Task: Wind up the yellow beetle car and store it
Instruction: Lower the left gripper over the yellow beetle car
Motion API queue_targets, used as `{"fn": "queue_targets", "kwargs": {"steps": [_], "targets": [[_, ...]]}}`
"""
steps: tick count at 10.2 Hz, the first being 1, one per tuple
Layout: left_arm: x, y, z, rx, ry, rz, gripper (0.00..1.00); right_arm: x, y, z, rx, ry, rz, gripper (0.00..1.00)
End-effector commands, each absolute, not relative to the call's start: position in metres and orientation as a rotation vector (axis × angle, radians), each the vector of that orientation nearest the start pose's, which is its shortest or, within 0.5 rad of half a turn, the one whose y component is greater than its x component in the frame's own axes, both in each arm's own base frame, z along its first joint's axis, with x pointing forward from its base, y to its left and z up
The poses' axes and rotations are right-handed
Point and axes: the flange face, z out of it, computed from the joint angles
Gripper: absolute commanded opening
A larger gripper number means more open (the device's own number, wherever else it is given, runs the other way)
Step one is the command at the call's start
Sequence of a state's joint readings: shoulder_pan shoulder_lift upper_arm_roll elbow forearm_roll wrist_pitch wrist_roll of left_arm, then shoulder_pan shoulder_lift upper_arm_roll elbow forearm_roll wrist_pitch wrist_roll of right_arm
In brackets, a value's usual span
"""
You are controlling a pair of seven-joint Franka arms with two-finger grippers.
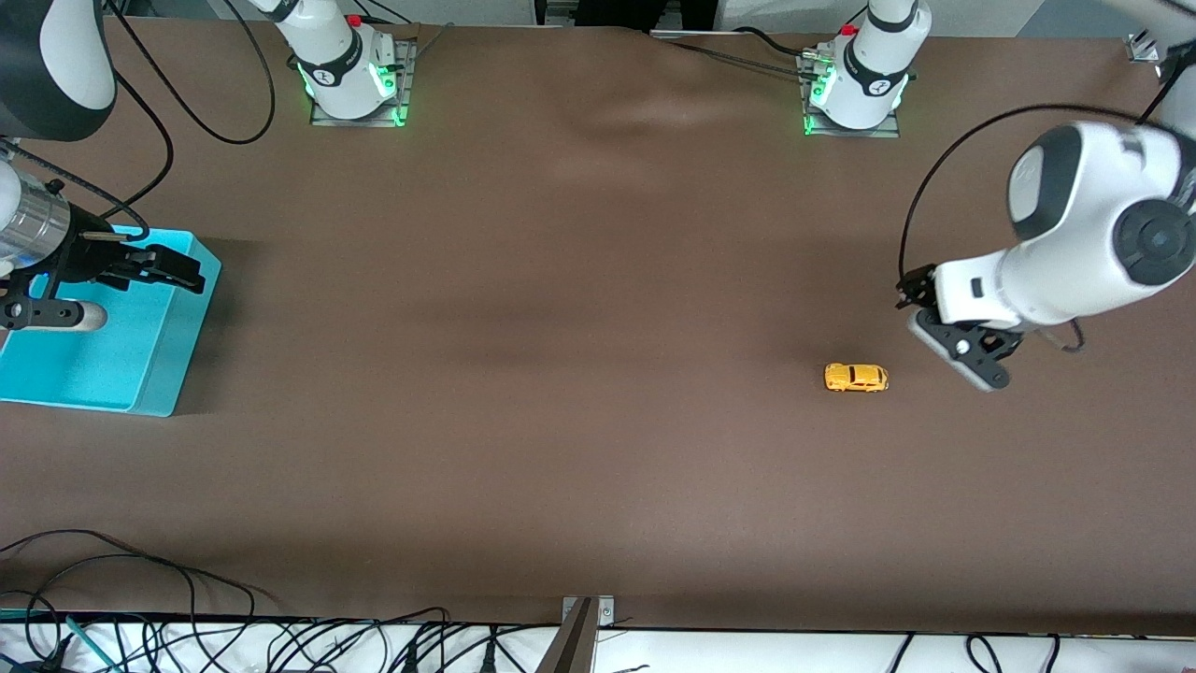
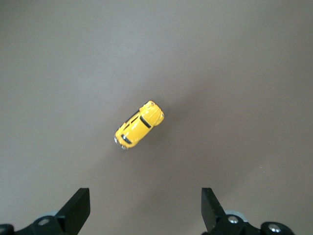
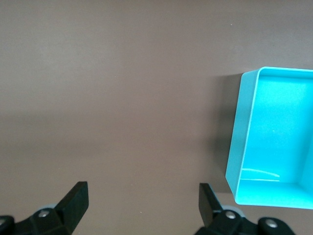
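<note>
The yellow beetle car (image 1: 857, 377) has its wheels (image 1: 857, 389) on clear table, so it should roll across toward the blue bin when the robot pulls it back and lets go.
The yellow beetle car (image 1: 856, 377) stands on its wheels on the brown table, toward the left arm's end. It also shows in the left wrist view (image 2: 139, 125), alone on the cloth. My left gripper (image 1: 955, 329) hangs in the air just beside the car, toward the table's end, not touching it. In its wrist view the left gripper (image 2: 145, 205) is open wide and empty. My right gripper (image 1: 177, 268) is up by the blue bin (image 1: 177, 360). It is open and empty (image 3: 143, 200), with bare table between its fingers.
The blue bin (image 3: 244, 127) is open-topped and empty, at the right arm's end of the table. Both arm bases stand at the table's farthest edge. Cables lie along the edge nearest the front camera.
</note>
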State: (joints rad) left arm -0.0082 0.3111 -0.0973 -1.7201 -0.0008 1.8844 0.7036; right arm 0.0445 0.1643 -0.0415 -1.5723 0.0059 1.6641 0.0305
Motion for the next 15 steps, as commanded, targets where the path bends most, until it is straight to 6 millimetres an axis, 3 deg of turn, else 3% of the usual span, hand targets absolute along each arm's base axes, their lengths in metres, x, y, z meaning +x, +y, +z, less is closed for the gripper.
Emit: {"fn": "queue_targets", "kwargs": {"steps": [1, 3, 6, 8, 10, 15], "targets": [[0.642, -0.060, 0.346, -2.814, 1.588, 0.160, 1.00, 0.608, 0.005, 0.541, -3.143, 0.046, 0.111, 1.00], [0.642, -0.056, 0.302, -2.695, 1.796, 0.126, 1.00, 0.608, 0.005, 0.541, -3.143, 0.046, 0.111, 1.00], [0.621, -0.056, 0.242, -2.519, 1.994, 0.030, 1.00, 0.608, 0.005, 0.541, -3.143, 0.046, 0.111, 1.00], [0.609, -0.056, 0.219, -2.424, 2.083, -0.015, 1.00, 0.608, 0.004, 0.541, -3.143, 0.048, 0.111, 1.00], [0.597, -0.056, 0.204, -2.378, 2.136, -0.016, 1.00, 0.608, 0.005, 0.541, -3.143, 0.046, 0.111, 1.00], [0.595, -0.053, 0.187, -2.296, 2.192, -0.064, 1.00, 0.608, 0.005, 0.541, -3.142, 0.049, 0.111, 1.00]]}}
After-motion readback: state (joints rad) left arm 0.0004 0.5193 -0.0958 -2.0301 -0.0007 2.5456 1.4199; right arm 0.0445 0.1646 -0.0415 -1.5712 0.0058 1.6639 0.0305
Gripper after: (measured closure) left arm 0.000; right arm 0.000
